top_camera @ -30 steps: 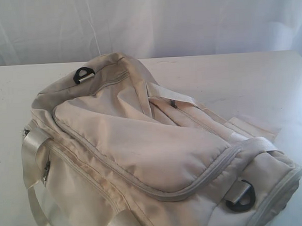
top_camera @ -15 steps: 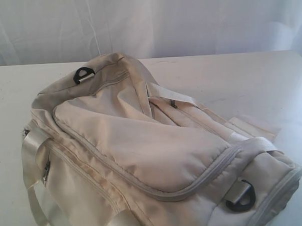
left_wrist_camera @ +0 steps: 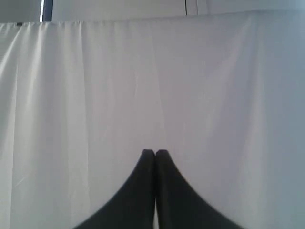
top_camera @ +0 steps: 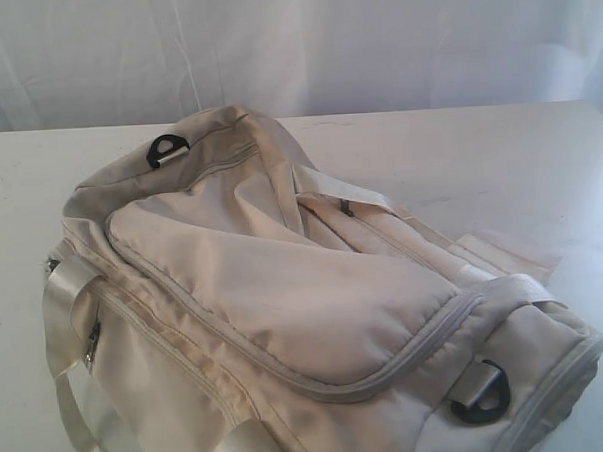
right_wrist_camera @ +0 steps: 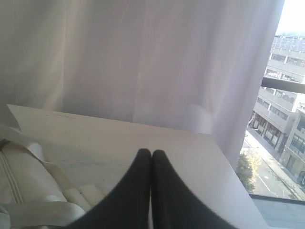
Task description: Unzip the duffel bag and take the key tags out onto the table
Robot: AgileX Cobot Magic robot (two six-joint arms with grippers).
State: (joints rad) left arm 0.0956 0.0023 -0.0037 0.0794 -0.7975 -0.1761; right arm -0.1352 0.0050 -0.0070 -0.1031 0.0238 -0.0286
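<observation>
I expect the cream duffel bag (top_camera: 295, 306) to sink in the middle and swing around when I pull its ends, because creases go across the slumped flap (top_camera: 308, 266).
The cream duffel bag (top_camera: 285, 307) lies across the white table (top_camera: 479, 168), its U-shaped zip flap closed, with black D-rings (top_camera: 168, 149) at both ends. An end of the bag and its pale straps (right_wrist_camera: 28, 191) show in the right wrist view. The key tags are hidden. Neither gripper appears in the exterior view. My left gripper (left_wrist_camera: 155, 152) is shut with nothing in it, facing a white curtain. My right gripper (right_wrist_camera: 151, 153) is shut and empty, held above the table beside the bag's end.
A white curtain (top_camera: 304, 46) hangs behind the table. The table's far corner (right_wrist_camera: 209, 138) lies near a window showing buildings outside. Bare tabletop stretches to the right of the bag and behind it.
</observation>
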